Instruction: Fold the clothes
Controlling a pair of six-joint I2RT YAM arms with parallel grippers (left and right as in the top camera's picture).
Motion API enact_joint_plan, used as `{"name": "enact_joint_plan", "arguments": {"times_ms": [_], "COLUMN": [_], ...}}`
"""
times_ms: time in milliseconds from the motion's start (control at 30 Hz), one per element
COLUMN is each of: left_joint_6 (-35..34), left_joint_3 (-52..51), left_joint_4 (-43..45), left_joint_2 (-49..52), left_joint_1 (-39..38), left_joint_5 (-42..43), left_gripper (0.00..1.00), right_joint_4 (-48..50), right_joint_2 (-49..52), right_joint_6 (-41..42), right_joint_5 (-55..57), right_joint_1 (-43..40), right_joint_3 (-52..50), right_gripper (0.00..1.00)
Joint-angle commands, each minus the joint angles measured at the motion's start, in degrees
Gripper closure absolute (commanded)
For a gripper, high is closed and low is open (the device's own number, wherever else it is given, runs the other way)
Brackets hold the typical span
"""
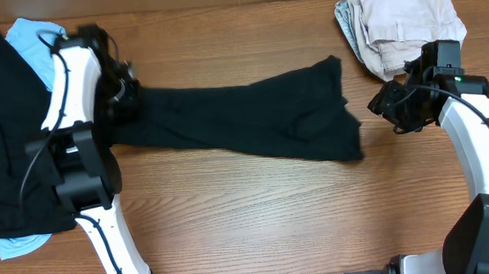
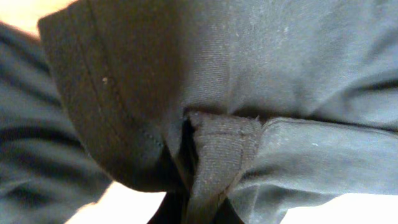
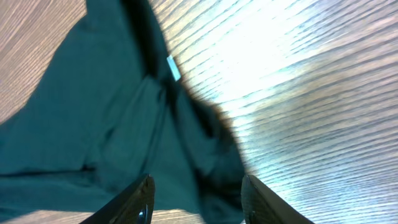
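The black garment is stretched out long, and its held end (image 1: 144, 118) lies against the pile. My left gripper should bring that end back over the garment's middle (image 1: 235, 116).
A black garment (image 1: 252, 119) lies stretched across the middle of the wooden table. My left gripper (image 1: 121, 98) is shut on its left end; black fabric (image 2: 211, 155) fills the left wrist view, bunched between the jaws. My right gripper (image 1: 389, 107) is open and empty, just right of the garment's right end. The right wrist view shows that end (image 3: 124, 137) with a small white tag (image 3: 173, 67), and the open jaws (image 3: 196, 193) above it.
A pile of black clothes (image 1: 7, 143) on light-blue pieces (image 1: 30, 40) lies at the left edge. A beige and light-blue stack (image 1: 399, 21) sits at the back right. Bare wood (image 1: 258, 213) runs along the front.
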Motion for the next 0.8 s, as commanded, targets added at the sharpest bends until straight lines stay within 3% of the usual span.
{"name": "enact_joint_plan", "arguments": {"times_ms": [0,300,767], "left_joint_6": [3.06,3.04,2.95], "left_joint_3": [6.51,8.46,5.11], "left_joint_4": [-2.36,-3.04,0.42], "left_joint_2": [-0.57,-0.52,-0.52], "left_joint_1": [-0.22,-5.88,-22.43], "left_joint_5": [-4.59,0.11,0.52], "left_gripper": [0.96,0.96,0.93], "right_joint_4": [0.33,0.20,0.59], "right_joint_2": [-0.59,-0.59,-0.52], "right_joint_6": [0.26,0.04,0.02], "right_joint_5": [-0.33,-0.28,0.79], "right_joint_1": [0.46,0.50,0.50], "right_joint_3": [1.51,1.51,-0.26], "right_gripper": [0.51,0.51,0.51]}}
